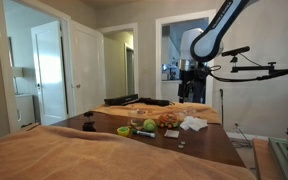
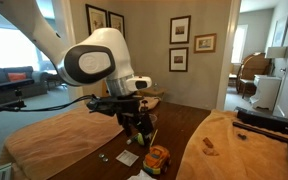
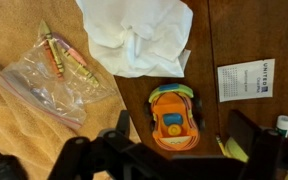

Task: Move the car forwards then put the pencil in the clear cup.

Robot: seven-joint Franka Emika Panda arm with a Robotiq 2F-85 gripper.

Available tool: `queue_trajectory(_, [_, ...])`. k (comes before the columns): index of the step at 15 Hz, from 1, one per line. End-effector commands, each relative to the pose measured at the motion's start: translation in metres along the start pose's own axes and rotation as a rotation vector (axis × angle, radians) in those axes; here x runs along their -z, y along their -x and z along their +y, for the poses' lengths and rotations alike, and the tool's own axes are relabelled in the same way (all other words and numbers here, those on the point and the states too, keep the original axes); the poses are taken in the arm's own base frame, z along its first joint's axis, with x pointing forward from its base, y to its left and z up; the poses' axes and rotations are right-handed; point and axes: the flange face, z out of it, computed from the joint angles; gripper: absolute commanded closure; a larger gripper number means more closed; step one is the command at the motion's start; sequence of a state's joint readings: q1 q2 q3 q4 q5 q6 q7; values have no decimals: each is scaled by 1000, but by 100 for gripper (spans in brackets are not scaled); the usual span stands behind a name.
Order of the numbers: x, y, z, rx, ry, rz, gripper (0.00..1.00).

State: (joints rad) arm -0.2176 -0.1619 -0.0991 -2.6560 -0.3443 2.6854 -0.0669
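My open fingers are straddling the orange toy car's narrow width [image 3: 174, 119], so my gripper should keep going down toward the green trim [image 3: 172, 90] until they are on both sides of it, and then close.
An orange toy car [image 3: 174, 115] with green trim and black wheels stands on the dark wooden table [image 3: 244, 30]. It also shows in both exterior views [image 1: 171, 122] [image 2: 158, 157]. My gripper [image 3: 184, 140] is open and empty. It hangs above the car, with one finger over each side of it, not touching it, and shows in both exterior views [image 1: 191, 92] [image 2: 139, 122]. A thin yellow stick [image 3: 219, 144], perhaps the pencil, lies by one finger and is mostly hidden. I can make out the clear cup on the table in both exterior views.
A crumpled white cloth [image 3: 139, 35] lies beyond the car. A clear plastic bag of crayons [image 3: 59, 70] rests on the tan blanket [image 3: 14, 130]. A printed card [image 3: 246, 78] lies beside the car. A yellow bowl [image 1: 124, 130] stands on the table.
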Motion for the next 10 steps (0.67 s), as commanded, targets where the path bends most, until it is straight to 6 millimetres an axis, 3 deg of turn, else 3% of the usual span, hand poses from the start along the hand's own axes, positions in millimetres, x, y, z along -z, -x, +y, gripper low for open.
queue_trajectory(1, [-25, -3, -1, 68, -38, -24, 0])
queue_trajectory(5, [-54, -6, -2, 181, -73, -42, 0])
queue_trajectory(8, [-81, -17, 11, 235, -72, -28, 0])
queue_trajectory(9, [-60, -4, 0, 203, -67, -38, 0])
queue_trajectory(10, [-67, -5, 2, 207, -68, -45, 0])
